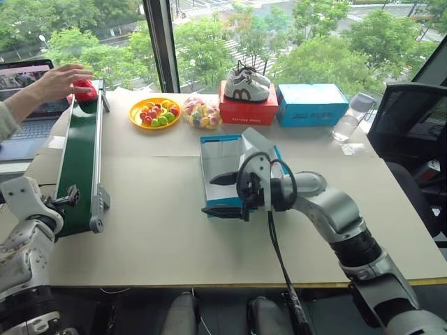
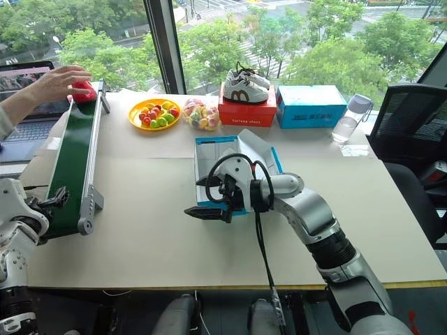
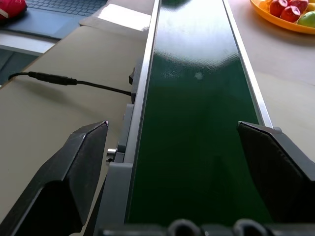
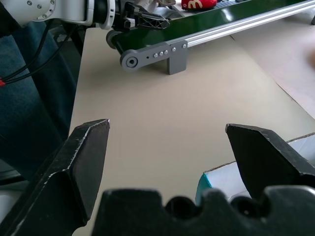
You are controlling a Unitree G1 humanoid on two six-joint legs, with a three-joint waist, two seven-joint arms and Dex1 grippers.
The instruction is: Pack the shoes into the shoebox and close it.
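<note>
I expect the red shoe (image 1: 85, 91) to settle on its side along the blue shoebox's pale inside (image 1: 218, 166) when I lower the shoe in, because that inside is long and narrow.
One red shoe (image 1: 84, 89) lies at the far end of the green conveyor belt (image 1: 79, 157), under a person's hand (image 1: 61, 79); the red shoe (image 4: 199, 4) in the right wrist view is another one, by the laptop beyond the belt. The blue shoebox (image 1: 218, 164) stands open mid-table, its pale inside showing and its lid flap (image 1: 258, 144) raised on the right. My right gripper (image 1: 223, 195) hangs open at the box's near end, pointing left, with the box's corner (image 4: 216, 179) by one finger. My left gripper (image 3: 173, 125) is open at the belt's near end.
At the back stand a yellow fruit plate (image 1: 155, 112), a bag of sweets (image 1: 201, 112), a red box (image 1: 248, 112) bearing white sneakers (image 1: 246, 84), another blue box (image 1: 312, 105) and a clear cup (image 1: 353, 117). A laptop (image 1: 24, 94) sits far left, a chair (image 1: 412, 118) right.
</note>
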